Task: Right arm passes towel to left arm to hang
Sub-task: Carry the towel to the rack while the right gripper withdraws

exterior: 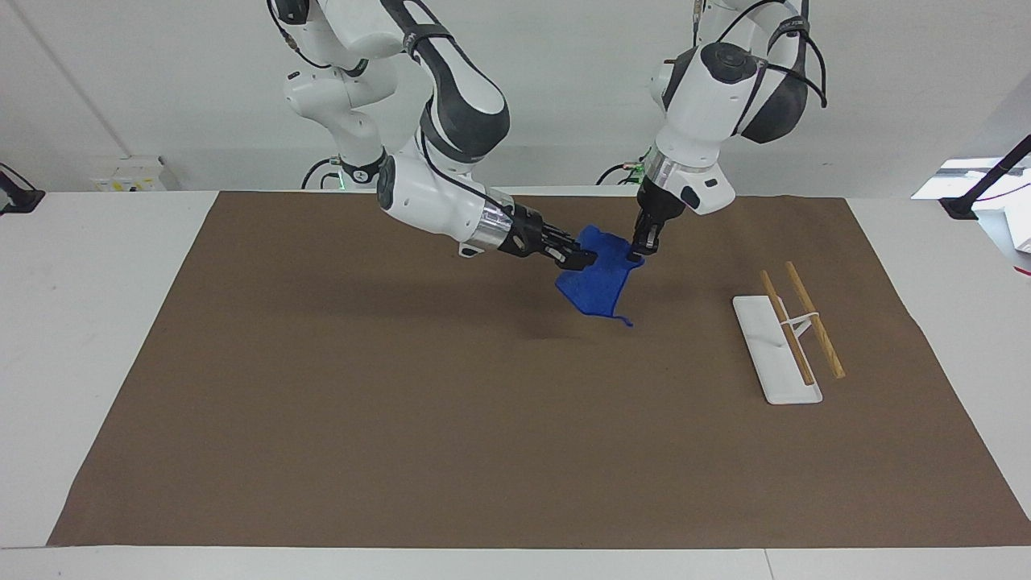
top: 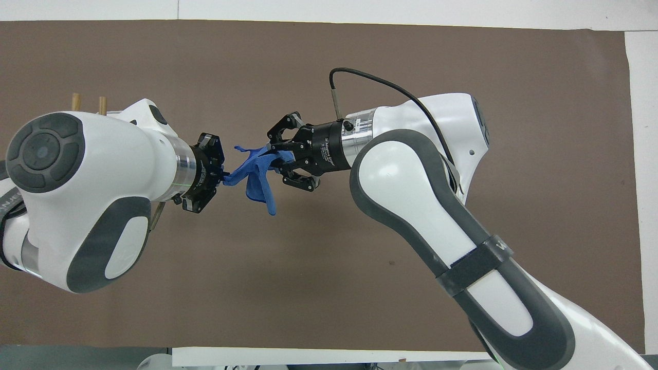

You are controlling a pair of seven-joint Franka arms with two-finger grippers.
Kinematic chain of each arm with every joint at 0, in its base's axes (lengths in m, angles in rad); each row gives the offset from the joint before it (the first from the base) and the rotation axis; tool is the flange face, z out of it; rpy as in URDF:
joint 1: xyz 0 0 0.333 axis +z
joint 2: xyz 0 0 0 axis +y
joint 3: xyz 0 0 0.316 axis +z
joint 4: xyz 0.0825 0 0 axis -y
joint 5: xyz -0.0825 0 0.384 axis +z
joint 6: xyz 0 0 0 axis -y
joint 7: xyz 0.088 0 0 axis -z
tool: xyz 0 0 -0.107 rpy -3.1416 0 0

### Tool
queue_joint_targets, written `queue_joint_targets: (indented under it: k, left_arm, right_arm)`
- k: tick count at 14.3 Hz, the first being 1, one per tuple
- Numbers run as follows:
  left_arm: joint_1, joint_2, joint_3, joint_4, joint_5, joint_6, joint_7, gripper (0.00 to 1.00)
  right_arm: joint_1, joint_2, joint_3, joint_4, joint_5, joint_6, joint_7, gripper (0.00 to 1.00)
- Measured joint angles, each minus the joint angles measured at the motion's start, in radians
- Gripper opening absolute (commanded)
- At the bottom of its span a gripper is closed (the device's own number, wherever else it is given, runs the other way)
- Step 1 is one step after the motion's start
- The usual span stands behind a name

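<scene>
My right gripper is closed on the blue towel's edge (top: 271, 159) and still holds it. It should open and move back next, while my left gripper carries the towel to the rods (exterior: 817, 321).
The blue towel (exterior: 598, 286) hangs in the air over the middle of the brown mat, between both grippers; it also shows in the overhead view (top: 255, 169). My right gripper (exterior: 584, 258) is closed on one upper edge of it, seen from above with the cloth between its fingers (top: 275, 156). My left gripper (exterior: 640, 254) points down and is shut on the towel's other upper corner, also seen from above (top: 224, 177). A loose corner with a thread tail hangs below.
A white rack base (exterior: 777, 350) with two wooden rods (exterior: 813, 318) stands on the brown mat (exterior: 403, 403) toward the left arm's end. In the overhead view only the rod tips (top: 75, 101) show past the left arm.
</scene>
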Motion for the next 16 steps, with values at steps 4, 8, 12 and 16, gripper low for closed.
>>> queue_joint_targets:
  k: [4,8,12,16]
  left_arm:
    - [0.012,0.049,0.003,0.107,0.000,-0.007,0.006,0.00]
    - [0.013,0.077,0.003,0.140,0.001,-0.030,0.031,0.00]
    - [0.015,0.078,0.003,0.164,0.001,-0.039,0.034,0.00]
    - [0.020,0.079,0.004,0.235,0.106,-0.105,0.108,0.00]
  right_arm:
    - [-0.001,0.000,0.000,0.000,0.000,0.000,0.000,0.57]
    - [-0.003,-0.002,-0.001,0.000,0.000,0.005,-0.035,1.00]
    - [-0.009,-0.003,-0.014,-0.001,-0.069,0.019,-0.206,1.00]
    - [-0.034,-0.004,-0.016,0.002,-0.503,0.005,-0.253,1.00]
